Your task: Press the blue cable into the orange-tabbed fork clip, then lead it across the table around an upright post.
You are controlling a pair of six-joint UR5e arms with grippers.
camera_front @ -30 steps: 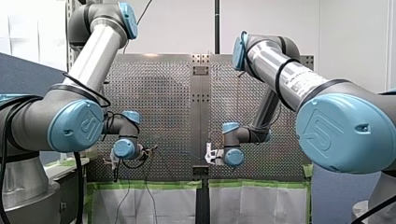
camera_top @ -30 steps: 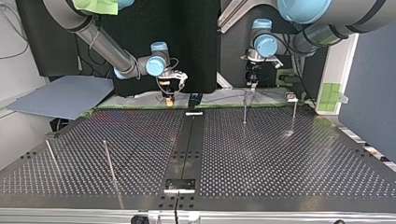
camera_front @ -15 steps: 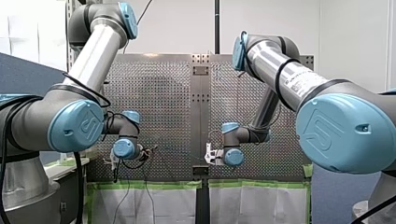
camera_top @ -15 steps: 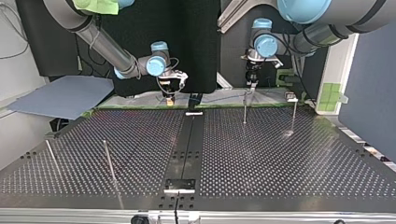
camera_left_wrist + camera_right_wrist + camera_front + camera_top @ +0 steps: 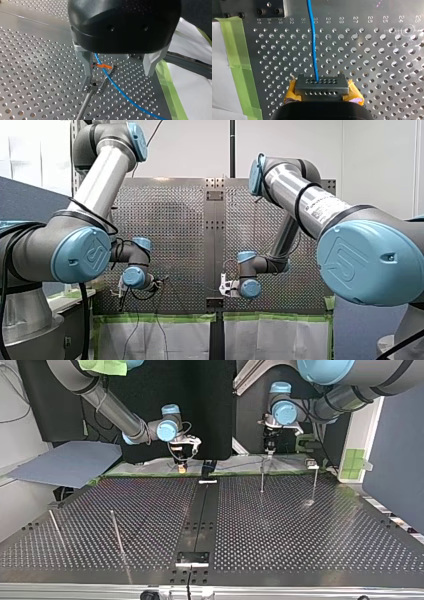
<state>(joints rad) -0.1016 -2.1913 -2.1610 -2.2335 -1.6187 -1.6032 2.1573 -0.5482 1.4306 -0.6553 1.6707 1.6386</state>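
Note:
I expect the blue cable to bend in a smooth curve just above the yellow pads when I carry it across, because the cable bows gently there.
In the left wrist view the blue cable passes through the orange-tabbed fork clip, which stands on the perforated table. My left gripper hangs over the clip, open, its metal fingers wide apart on either side of the cable and touching nothing. An upright post stands just under the clip, holding it up. In the right wrist view my right gripper, with yellow pads, is shut on the blue cable, which runs straight ahead of it. In the top view my left gripper is at the back right and my right gripper at the back middle.
Upright posts stand at the top view's back right and at its front left. Green tape edges the table near my right gripper. A grey sheet lies off the table at the top view's left.
My left arm's wrist has shifted slightly at the clip. My right arm and the cable have stayed still.

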